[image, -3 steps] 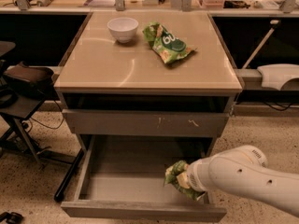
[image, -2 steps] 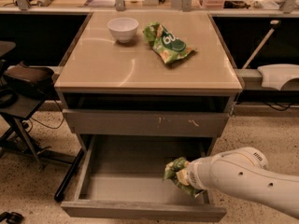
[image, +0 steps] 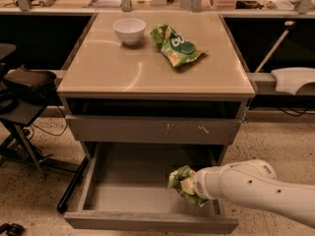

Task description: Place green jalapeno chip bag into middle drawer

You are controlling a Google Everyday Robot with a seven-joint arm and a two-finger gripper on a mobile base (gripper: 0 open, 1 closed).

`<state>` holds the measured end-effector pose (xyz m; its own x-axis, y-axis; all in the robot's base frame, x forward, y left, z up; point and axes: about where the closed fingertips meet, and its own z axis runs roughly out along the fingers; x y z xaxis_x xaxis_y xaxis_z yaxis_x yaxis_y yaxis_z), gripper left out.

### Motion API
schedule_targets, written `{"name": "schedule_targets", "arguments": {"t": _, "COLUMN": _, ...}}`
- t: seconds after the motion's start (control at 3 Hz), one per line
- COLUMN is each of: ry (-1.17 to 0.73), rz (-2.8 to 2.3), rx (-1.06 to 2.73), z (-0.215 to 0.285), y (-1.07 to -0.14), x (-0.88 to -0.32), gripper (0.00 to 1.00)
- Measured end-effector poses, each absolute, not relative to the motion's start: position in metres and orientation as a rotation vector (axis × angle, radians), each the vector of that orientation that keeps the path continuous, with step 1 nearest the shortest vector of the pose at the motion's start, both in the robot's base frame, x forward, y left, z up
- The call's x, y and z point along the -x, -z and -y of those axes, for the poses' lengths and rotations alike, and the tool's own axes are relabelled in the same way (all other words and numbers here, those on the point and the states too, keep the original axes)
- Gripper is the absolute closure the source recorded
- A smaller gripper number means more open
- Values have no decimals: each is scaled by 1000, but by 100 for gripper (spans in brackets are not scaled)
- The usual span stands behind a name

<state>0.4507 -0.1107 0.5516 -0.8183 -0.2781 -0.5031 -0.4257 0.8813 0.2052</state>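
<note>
The green jalapeno chip bag (image: 184, 183) is inside the drawer's side and the tray's bottom is clear. My gripper should keep going toward the tray's middle (image: 158, 184) and let go there.
The green jalapeno chip bag (image: 179, 179) is crumpled at the end of my white arm, over the right side of the open middle drawer (image: 123, 198). The drawer is pulled out, with a deep grey tray and a plain front board (image: 147, 223). My gripper (image: 191, 187) is inside the drawer space near its right wall, mostly hidden by the bag and my wrist. It is shut on the bag and holds it just above the tray floor.
On the tan cabinet top (image: 113, 73) stand a white bowl (image: 129, 30) and a green bag with large white "bu" letters (image: 178, 46). A shut grey drawer front with pale scratches (image: 152, 130) is above the open one. A dark chair (image: 24, 82) stands at the left.
My arm has moved a little to the left and deeper into the drawer, carrying the bag with it. Nothing on the cabinet top has moved.
</note>
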Motion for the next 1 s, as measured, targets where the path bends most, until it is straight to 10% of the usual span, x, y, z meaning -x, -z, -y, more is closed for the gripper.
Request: {"name": "schedule_targets", "arguments": {"t": 1.0, "ry": -635, "rz": -2428, "rx": 439, "z": 43, "y": -439, "x": -518, "gripper": 100}}
